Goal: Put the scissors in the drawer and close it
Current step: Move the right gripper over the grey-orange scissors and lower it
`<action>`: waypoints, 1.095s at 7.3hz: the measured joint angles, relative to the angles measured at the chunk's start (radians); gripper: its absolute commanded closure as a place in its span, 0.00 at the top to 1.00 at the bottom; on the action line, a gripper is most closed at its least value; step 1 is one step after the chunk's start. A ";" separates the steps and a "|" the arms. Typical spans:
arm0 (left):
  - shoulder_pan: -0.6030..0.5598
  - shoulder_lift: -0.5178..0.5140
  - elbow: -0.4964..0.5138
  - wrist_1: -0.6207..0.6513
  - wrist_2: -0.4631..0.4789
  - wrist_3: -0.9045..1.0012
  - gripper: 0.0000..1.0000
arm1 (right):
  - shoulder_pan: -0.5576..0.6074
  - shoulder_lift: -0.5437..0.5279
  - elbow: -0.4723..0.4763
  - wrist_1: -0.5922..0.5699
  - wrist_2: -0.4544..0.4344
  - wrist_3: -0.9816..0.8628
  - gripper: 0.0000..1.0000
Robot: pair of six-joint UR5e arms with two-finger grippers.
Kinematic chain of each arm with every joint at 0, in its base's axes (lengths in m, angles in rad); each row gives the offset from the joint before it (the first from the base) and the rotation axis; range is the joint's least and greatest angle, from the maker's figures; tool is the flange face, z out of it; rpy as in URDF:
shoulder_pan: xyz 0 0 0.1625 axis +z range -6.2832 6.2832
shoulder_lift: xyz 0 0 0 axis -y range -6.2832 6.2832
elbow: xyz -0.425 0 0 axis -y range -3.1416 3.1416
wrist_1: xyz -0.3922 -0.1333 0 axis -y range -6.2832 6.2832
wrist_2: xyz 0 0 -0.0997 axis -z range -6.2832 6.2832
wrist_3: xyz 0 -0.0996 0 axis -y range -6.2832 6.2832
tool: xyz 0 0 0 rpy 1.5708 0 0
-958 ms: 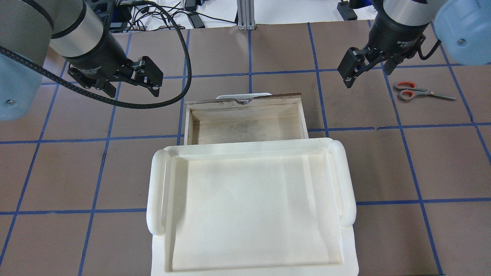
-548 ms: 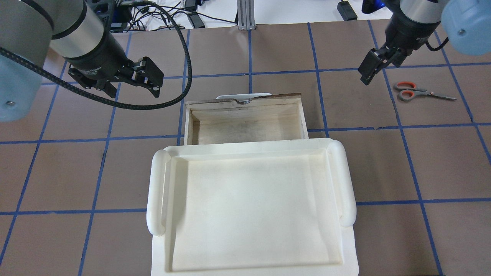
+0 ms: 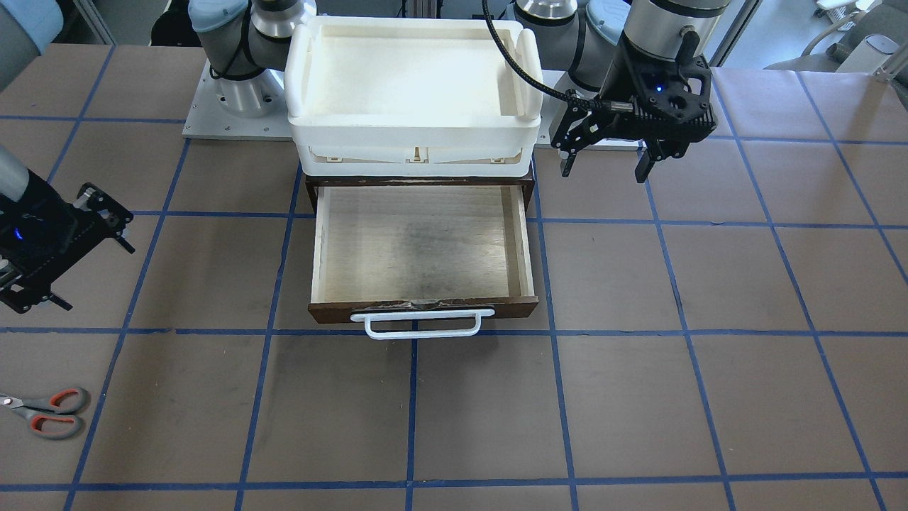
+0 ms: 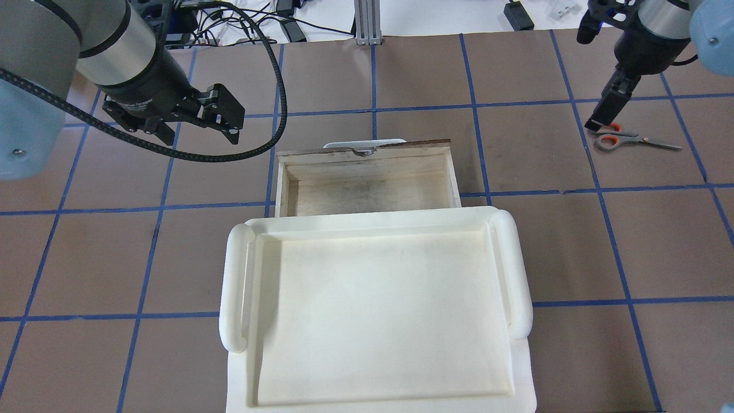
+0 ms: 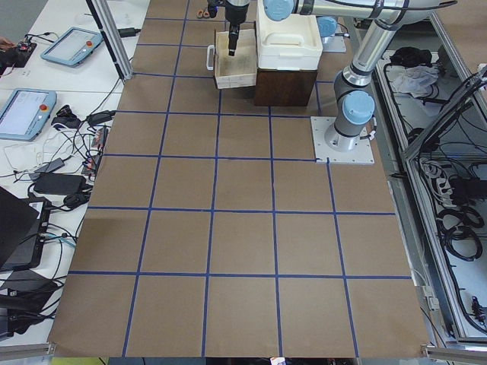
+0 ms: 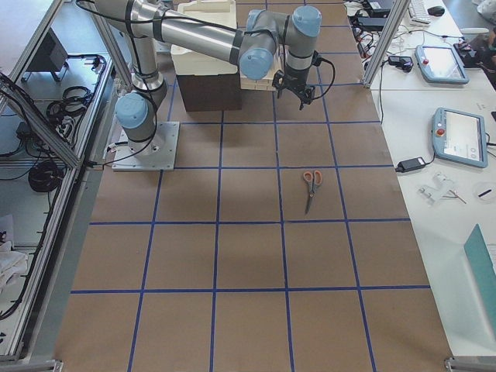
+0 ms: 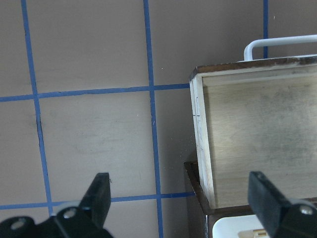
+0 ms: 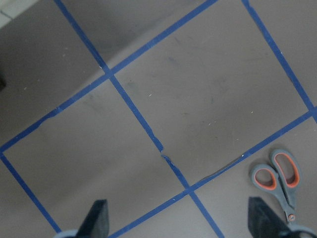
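I expect the scissors (image 3: 27,404) to stay shut as one piece when I pick them up and take them to the drawer, because the grey handles (image 3: 59,414) are close together.
The scissors (image 4: 616,139), with grey handles lined orange-red, lie flat on the table at the far right, blades pointing right. They also show in the front view (image 3: 48,411) and at the lower right of the right wrist view (image 8: 277,176). The drawer (image 4: 367,186) is pulled open and empty, and its white bar handle (image 3: 422,323) faces away from me. My right gripper (image 4: 602,117) is open and empty, above the table just left of the scissors' handles. My left gripper (image 4: 234,121) is open and empty, hovering left of the drawer (image 7: 257,139).
A large white plastic tub (image 4: 235,287) sits on top of the dark brown cabinet (image 3: 311,186) that holds the drawer. Brown paper with blue tape lines covers the table (image 4: 573,258). Cables and devices lie beyond the table's far edge (image 4: 275,23).
My right gripper has moved right and away from me, from beside the drawer to just beside the scissors' handles. The left arm, the drawer and the scissors have not moved.
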 measured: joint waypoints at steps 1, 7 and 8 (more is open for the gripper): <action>0.000 0.000 0.000 -0.001 0.000 -0.002 1.00 | -0.034 0.031 -0.001 -0.030 -0.002 -0.130 1.00; 0.000 -0.002 0.002 -0.004 -0.003 0.001 1.00 | -0.150 0.221 -0.012 -0.256 -0.013 -0.505 1.00; 0.000 -0.002 0.002 -0.004 -0.003 0.001 1.00 | -0.165 0.242 -0.013 -0.279 -0.013 -0.533 1.00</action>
